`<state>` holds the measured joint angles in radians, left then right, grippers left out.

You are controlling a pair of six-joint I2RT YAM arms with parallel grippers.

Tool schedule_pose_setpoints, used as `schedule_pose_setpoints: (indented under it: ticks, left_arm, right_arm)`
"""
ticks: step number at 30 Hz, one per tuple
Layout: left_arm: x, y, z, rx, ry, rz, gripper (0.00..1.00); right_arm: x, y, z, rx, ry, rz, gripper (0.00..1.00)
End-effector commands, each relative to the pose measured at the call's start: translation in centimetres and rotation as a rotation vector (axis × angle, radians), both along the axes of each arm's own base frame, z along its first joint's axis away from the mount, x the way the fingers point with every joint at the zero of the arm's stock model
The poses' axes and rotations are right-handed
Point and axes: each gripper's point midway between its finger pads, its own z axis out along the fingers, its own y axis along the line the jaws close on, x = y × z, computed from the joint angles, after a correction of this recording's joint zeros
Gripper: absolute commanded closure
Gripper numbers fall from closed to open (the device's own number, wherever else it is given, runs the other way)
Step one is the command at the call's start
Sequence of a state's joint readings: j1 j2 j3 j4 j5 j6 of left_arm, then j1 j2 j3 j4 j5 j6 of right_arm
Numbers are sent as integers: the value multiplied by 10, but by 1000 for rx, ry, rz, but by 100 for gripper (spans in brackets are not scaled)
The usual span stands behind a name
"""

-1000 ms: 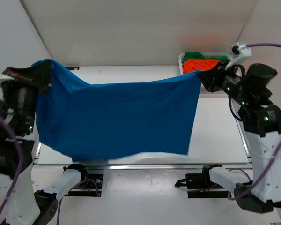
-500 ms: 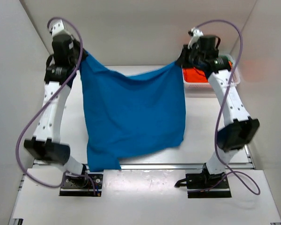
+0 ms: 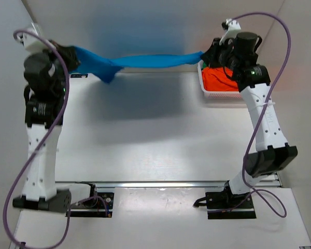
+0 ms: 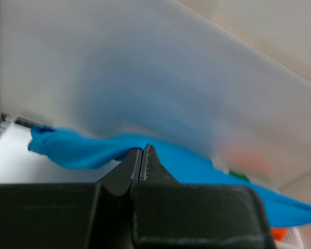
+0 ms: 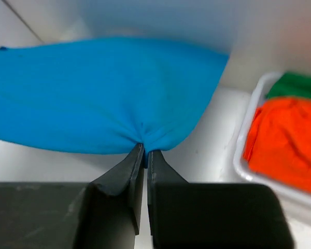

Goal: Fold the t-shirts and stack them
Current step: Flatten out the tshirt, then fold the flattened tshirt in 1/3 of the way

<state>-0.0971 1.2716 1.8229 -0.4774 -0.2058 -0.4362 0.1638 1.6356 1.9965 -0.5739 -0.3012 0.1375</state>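
My left gripper and right gripper have the blue t-shirt [image 3: 150,61] hanging taut by the back wall, so they should pull it toward the near bar [image 3: 150,184] and lay it flat.
The bright blue t-shirt [image 3: 145,61] is stretched in the air between my two grippers, across the far edge of the table. My left gripper [image 3: 72,58] is shut on its left end at the far left; the left wrist view shows the cloth [image 4: 83,150] pinched at the fingertips. My right gripper [image 3: 206,54] is shut on its right end; the right wrist view shows the cloth [image 5: 103,93] bunched at the fingertips. The orange t-shirt [image 3: 220,79] lies in the white basket [image 3: 217,96] at the far right. The green t-shirt [image 5: 300,85] lies behind it.
White walls stand close behind and on both sides of the table [image 3: 145,135]. The basket sits just under and to the right of my right gripper. A metal rail [image 3: 171,182] runs along the near edge.
Both arms have swung down a little and toward the far wall. The blue shirt, hanging flat as a sheet a second ago, is now pulled into a narrow band high at the back.
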Motion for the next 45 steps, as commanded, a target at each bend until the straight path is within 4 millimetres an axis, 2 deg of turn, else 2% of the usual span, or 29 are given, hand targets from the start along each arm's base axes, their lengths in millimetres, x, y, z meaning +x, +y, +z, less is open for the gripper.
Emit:
schedule_pose_setpoints:
  ticks: [1, 2, 3, 4, 5, 6, 7, 8, 9, 11, 13, 14, 16, 20, 22, 25, 28, 31, 34, 35, 36, 44, 45]
  left_arm:
    - [-18, -10, -76, -18, 129, -43, 100]
    - [-21, -16, -94, -39, 158, -68, 100]
    - [-31, -18, -126, -63, 214, -77, 100]
    - [-40, -24, -159, -86, 266, -105, 100]
    - [-44, -28, -179, -99, 308, -129, 100]
    - [-54, -31, -213, -137, 367, -134, 100]
    - [-63, -34, -248, -171, 427, -149, 100]
    - [-70, -40, -263, -193, 456, -176, 100]
    - [-78, -43, -293, -226, 514, -178, 100]
    - [-96, -52, -338, -309, 599, -204, 100]
    - [-109, -59, -364, -351, 664, -225, 100]
    - [-115, -60, -370, -361, 676, -227, 100]
    - [-130, -63, -388, -372, 744, -220, 100]
    - [-152, -59, -402, -368, 791, -210, 100]
    - [-159, -61, -405, -368, 804, -226, 100]
    - [-160, -66, -401, -389, 791, -249, 100]
    - [-148, -66, -391, -370, 773, -255, 100]
    - [-132, -62, -380, -333, 757, -237, 100]
    - [-114, -55, -366, -306, 721, -197, 100]
    - [-107, -56, -360, -301, 712, -202, 100]
    - [-99, -54, -361, -285, 721, -192, 100]
    - [-39, -46, -347, -244, 697, -176, 100]
    - [-32, -47, -353, -241, 717, -176, 100]
  right_arm:
    - [-16, -13, -55, -31, 103, -17, 100]
    - [-27, -15, -85, -27, 173, -18, 100]
    - [-32, -16, -100, -19, 206, -13, 100]
    - [-46, -19, -132, -11, 280, -33, 100]
    - [-62, -24, -165, -18, 342, -45, 100]
    - [-66, -26, -175, 7, 360, -57, 100]
    - [-84, -26, -202, 29, 413, -56, 100]
    - [-100, -31, -229, 40, 474, -78, 100]
    - [-107, -35, -242, 55, 503, -101, 100]
    - [-137, -36, -288, 79, 635, -117, 100]
    - [-156, -40, -312, 91, 712, -131, 100]
    - [-169, -41, -323, 96, 762, -141, 100]
    - [-185, -44, -336, 107, 821, -163, 100]
    - [-212, -47, -347, 125, 889, -195, 100]
    - [-227, -42, -354, 107, 931, -183, 100]
    - [-243, -38, -363, 95, 990, -184, 100]
    - [-255, -35, -368, 94, 1017, -170, 100]
    - [-253, -38, -361, 114, 996, -168, 100]
    - [-240, -42, -348, 123, 961, -160, 100]
    - [-238, -43, -350, 113, 975, -148, 100]
    - [-232, -44, -344, 111, 957, -147, 100]
    - [-193, -54, -344, 47, 947, -160, 100]
    - [-187, -56, -341, 49, 942, -163, 99]
